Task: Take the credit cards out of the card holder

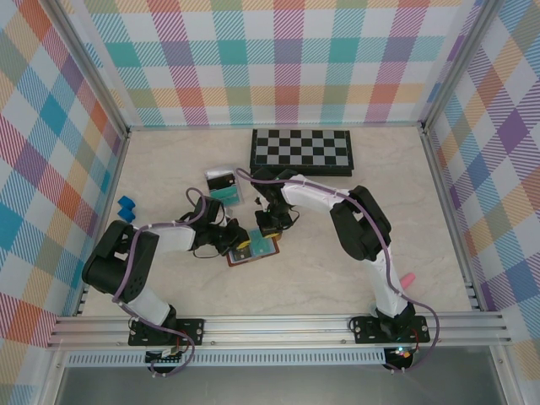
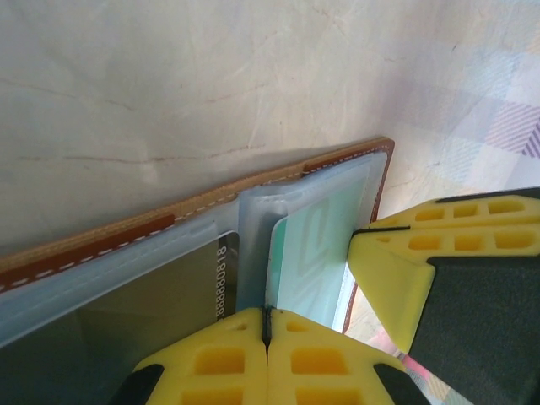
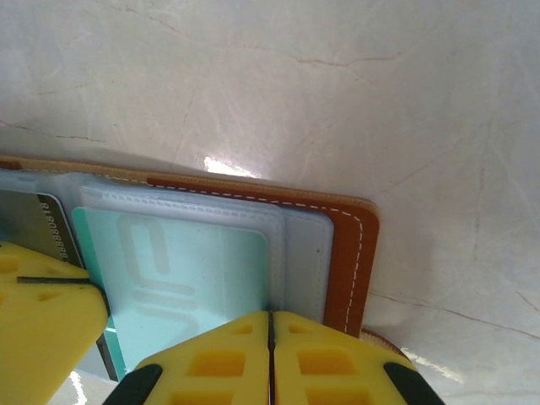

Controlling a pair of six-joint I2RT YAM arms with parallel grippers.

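Observation:
Most of the teal card (image 3: 177,270) sits inside the sleeve, so next my right gripper pushes the card's outer edge (image 3: 267,274) toward my left gripper to slide the card out.
The card holder (image 1: 240,260) lies open on the table, brown leather (image 3: 346,253) outside with clear sleeves inside. A teal credit card (image 2: 316,245) sits in the right sleeve and a dark credit card (image 2: 143,304) with printed digits in the left one. A yellow patch (image 1: 245,245) shows beside the teal card (image 1: 263,247). My left gripper (image 2: 267,325) is shut, pinching the teal card's inner edge. My right gripper (image 3: 272,325) is shut on the sleeve's outer edge, next to the leather border. Both grippers (image 1: 242,240) (image 1: 268,229) meet over the holder.
A clear plastic tray (image 1: 224,186) with cards in it stands just behind the holder. A black-and-grey chessboard (image 1: 302,150) lies at the back. A small blue block (image 1: 126,208) sits at the left, and a pink object (image 1: 407,279) by the right arm's base.

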